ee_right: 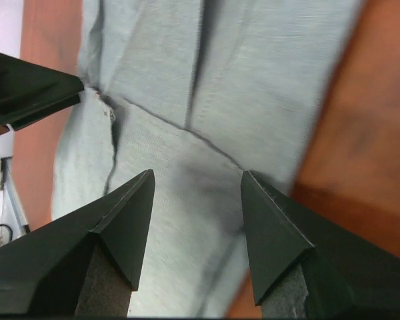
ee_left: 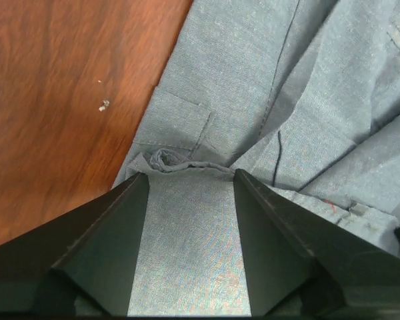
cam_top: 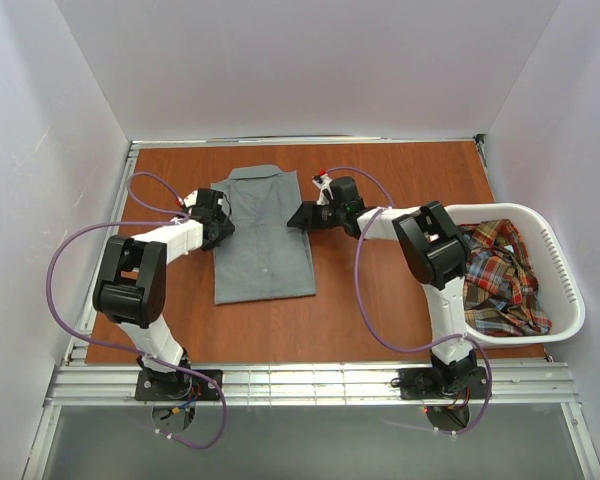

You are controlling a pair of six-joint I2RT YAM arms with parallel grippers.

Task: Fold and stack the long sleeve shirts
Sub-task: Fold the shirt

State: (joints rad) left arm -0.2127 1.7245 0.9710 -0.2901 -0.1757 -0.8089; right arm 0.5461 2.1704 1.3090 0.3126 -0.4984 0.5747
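Note:
I should turn the hem toward the basket with my left gripper and my right gripper before I take the hem's corner [cam_top: 218, 300], because the grey shirt's hem [cam_top: 266, 298] faces the near bar.
One long sleeve shirt, plain grey [cam_top: 265, 235], lies folded into a tall rectangle on the brown table [cam_top: 380, 320], collar at the far end. My left gripper [cam_top: 220, 222] sits at its left edge. In the left wrist view its jaws [ee_left: 191, 173] stand apart over grey cloth [ee_left: 253, 80], which bunches a little at the tips. My right gripper [cam_top: 300, 216] is open at the shirt's right edge, hovering over the cloth [ee_right: 253, 80] with nothing between its fingertips [ee_right: 197, 173]. The plaid long sleeve shirt [cam_top: 495, 275] lies crumpled in the basket.
A white slotted laundry basket [cam_top: 520, 338] stands at the table's right side, beside the right arm's base. White walls close the table in at the back and on both sides. A metal rail runs along the near edge.

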